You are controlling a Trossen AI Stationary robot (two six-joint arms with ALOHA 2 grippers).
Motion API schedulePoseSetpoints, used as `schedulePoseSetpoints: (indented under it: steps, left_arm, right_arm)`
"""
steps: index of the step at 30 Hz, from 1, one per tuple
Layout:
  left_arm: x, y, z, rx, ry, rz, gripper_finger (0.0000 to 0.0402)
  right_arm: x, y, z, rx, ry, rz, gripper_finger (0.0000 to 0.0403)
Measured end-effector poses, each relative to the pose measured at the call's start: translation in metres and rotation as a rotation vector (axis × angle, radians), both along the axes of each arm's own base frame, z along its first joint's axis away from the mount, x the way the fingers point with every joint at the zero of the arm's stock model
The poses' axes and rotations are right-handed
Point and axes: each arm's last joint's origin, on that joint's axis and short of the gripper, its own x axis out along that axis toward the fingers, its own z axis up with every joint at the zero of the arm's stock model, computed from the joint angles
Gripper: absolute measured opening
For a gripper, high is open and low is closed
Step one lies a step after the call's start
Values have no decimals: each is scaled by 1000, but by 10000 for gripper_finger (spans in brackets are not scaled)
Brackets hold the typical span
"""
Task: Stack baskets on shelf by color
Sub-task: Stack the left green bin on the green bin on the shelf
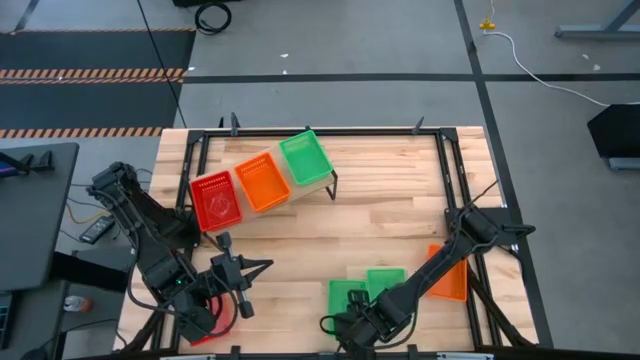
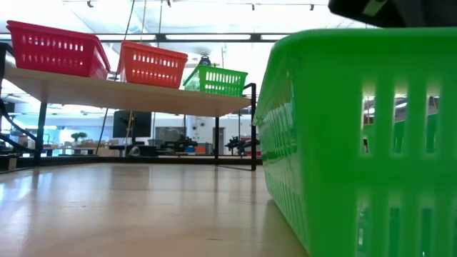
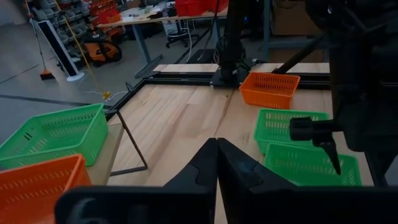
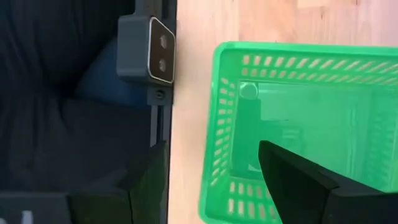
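The basket will keep its shape and stay nearly level when I lift the green basket's side (image 1: 342,292), because a straight rim (image 4: 212,127) makes that side stiff.
One red (image 1: 216,201), one orange (image 1: 263,184) and one green basket (image 1: 304,158) stand in a row on the shelf (image 2: 128,95). Two green baskets (image 1: 347,296) (image 1: 386,281) and an orange one (image 1: 450,277) lie on the table at the near right. A red basket (image 1: 217,316) lies under my left arm. My left gripper (image 1: 262,267) is shut and empty above the table. My right gripper (image 4: 211,146) is open over the nearer green basket (image 4: 298,112). Both fingers are still above its rim, one over its inside and the other (image 4: 149,180) outside its wall on the table's near side.
A black frame (image 1: 450,180) runs around the tabletop. The low camera (image 4: 149,56) sits on the near edge, right beside the green basket. Bare wood (image 1: 380,220) lies between the shelf and the baskets on the table.
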Motion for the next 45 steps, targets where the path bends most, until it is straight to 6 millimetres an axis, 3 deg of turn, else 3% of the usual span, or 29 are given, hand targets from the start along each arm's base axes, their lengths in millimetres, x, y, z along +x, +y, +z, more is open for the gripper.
schedulePoseSetpoints:
  steps: [8,18,30,39,42,45]
  left_arm:
    - [0,0,0,-1,-1,0,20]
    - [0,0,0,-3,-2,0,13]
    - [0,0,0,-2,-2,0,13]
    - [0,0,0,-2,-2,0,20]
    - [0,0,0,-2,-1,0,17]
    - [0,0,0,0,0,0,13]
  right_arm:
    - [-11,8,-11,-24,-6,-31,256]
    - [-15,-2,-36,-95,-23,-67,256]
    - [3,-34,-45,-242,-67,-75,216]
    - [16,-69,-47,-347,2,-7,196]
    - [16,-78,-48,-392,42,40,172]
    - [16,-85,-48,-467,53,85,123]
